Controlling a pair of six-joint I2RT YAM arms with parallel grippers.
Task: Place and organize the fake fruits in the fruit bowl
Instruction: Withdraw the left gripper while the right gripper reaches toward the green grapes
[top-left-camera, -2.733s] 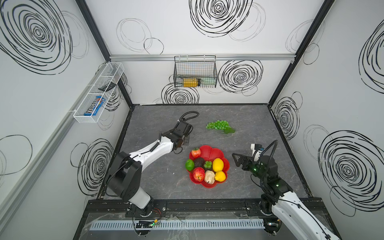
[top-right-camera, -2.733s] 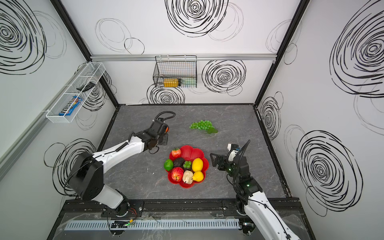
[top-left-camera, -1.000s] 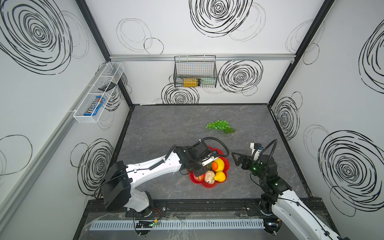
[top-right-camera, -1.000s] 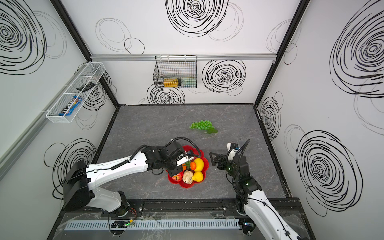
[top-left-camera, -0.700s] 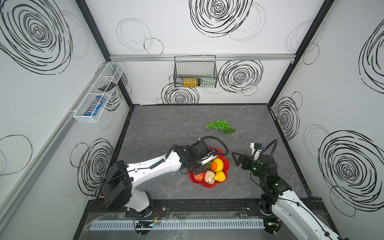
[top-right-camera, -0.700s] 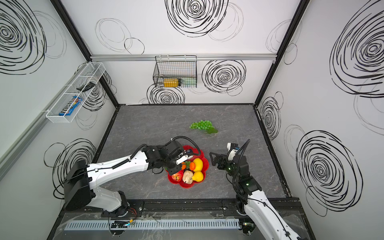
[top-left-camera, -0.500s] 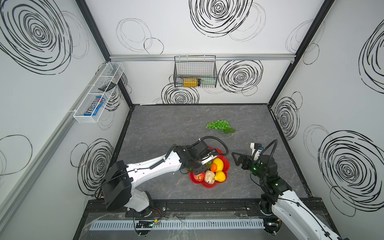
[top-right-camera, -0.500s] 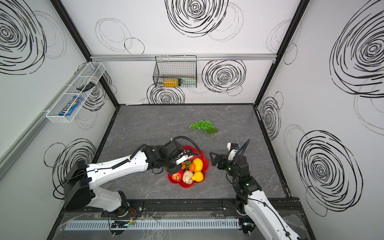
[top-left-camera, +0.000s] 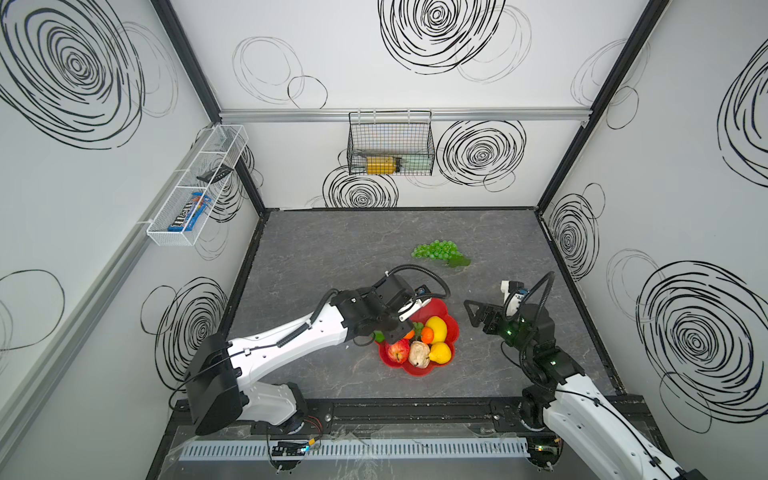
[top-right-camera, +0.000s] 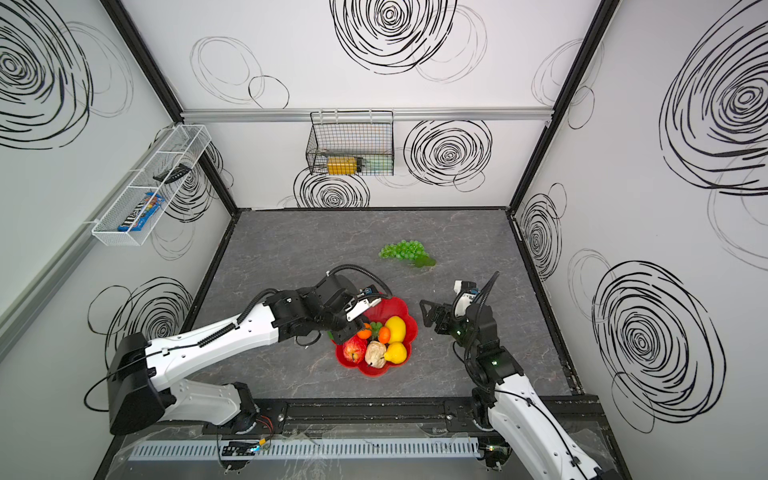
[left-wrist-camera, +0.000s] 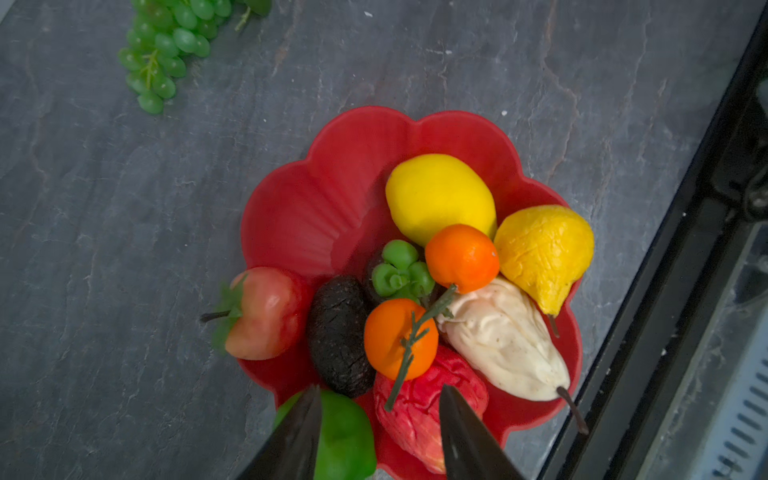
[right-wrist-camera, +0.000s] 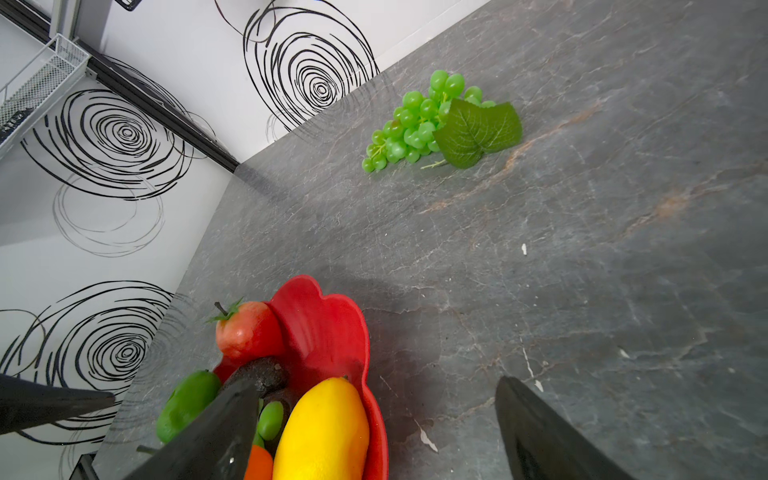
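Observation:
My open right gripper is facing the grape bunch's leaf end (top-left-camera: 459, 261) across clear table, so I should keep reaching until the gripper's fingers are on both sides of the grape bunch's stem (top-left-camera: 450, 256).
The red fruit bowl (top-left-camera: 436, 309) (left-wrist-camera: 316, 216) holds a smooth lemon (left-wrist-camera: 440, 195), a wrinkled yellow one (left-wrist-camera: 540, 249), two oranges on one green stem (left-wrist-camera: 395, 332), a beige piece (left-wrist-camera: 498, 336), an avocado (left-wrist-camera: 336, 332) and red apples (left-wrist-camera: 424, 407). A lime (left-wrist-camera: 345, 432) sits at the rim. My left gripper (top-left-camera: 405, 323) (left-wrist-camera: 379, 390) hovers open just over the oranges, holding nothing. The grape bunch (top-left-camera: 436, 251) (right-wrist-camera: 415, 124) lies on the table behind the bowl. My right gripper (top-left-camera: 482, 316) (right-wrist-camera: 376, 384) stands open and empty right of the bowl.
A black wire basket (top-left-camera: 390, 145) hangs on the back wall. A white mesh tray (top-left-camera: 195, 187) is fixed to the left wall. The grey table (top-left-camera: 332, 257) is bounded by black frame edges, with bare surface behind and left of the bowl.
My left gripper has opened over the bowl and let go of the stemmed pair of oranges, which now rest among the fruits. The right arm has just begun to move slightly.

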